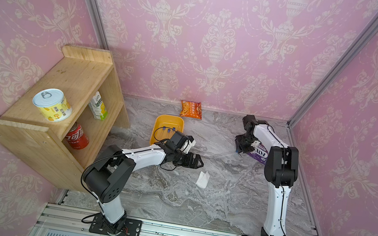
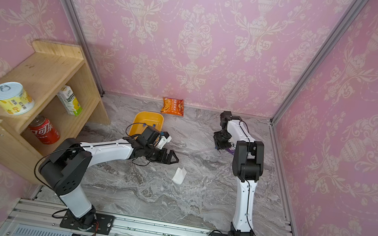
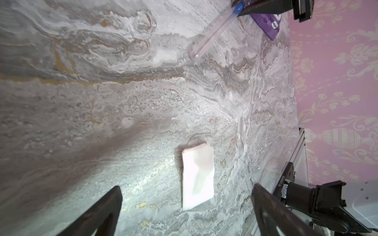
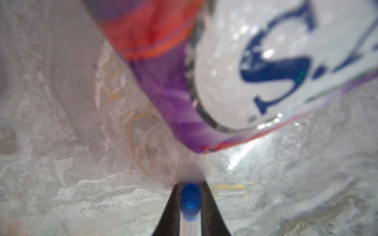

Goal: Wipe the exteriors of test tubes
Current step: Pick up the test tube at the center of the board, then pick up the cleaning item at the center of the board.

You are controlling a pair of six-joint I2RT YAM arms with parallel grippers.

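Note:
I should keep lowering my left gripper until the fingers close on that edge (image 3: 183,162), because the white wipe (image 3: 198,177) lies free with its long edge midway under my open fingers.
My right gripper (image 4: 190,185) is shut on the blue-capped end of a clear test tube (image 4: 190,201), low over the marble beside a purple packet. In the left wrist view that test tube (image 3: 212,33) slants down from the right gripper toward the table. More test tubes (image 1: 167,130) lie in a yellow tray (image 1: 159,121); three blue caps show, and my left arm hides part of the tray. My left gripper (image 1: 201,163) hangs open with nothing in it. A folded white wipe (image 1: 202,179) lies flat just ahead of it, and the same wipe (image 3: 198,175) shows between the spread fingers.
A wooden shelf (image 1: 60,102) at the left holds a yellow tin, a milk carton and a red cola can. An orange snack packet (image 1: 191,109) lies at the back wall. The purple packet (image 1: 258,155) lies under the right arm. Pink walls close three sides.

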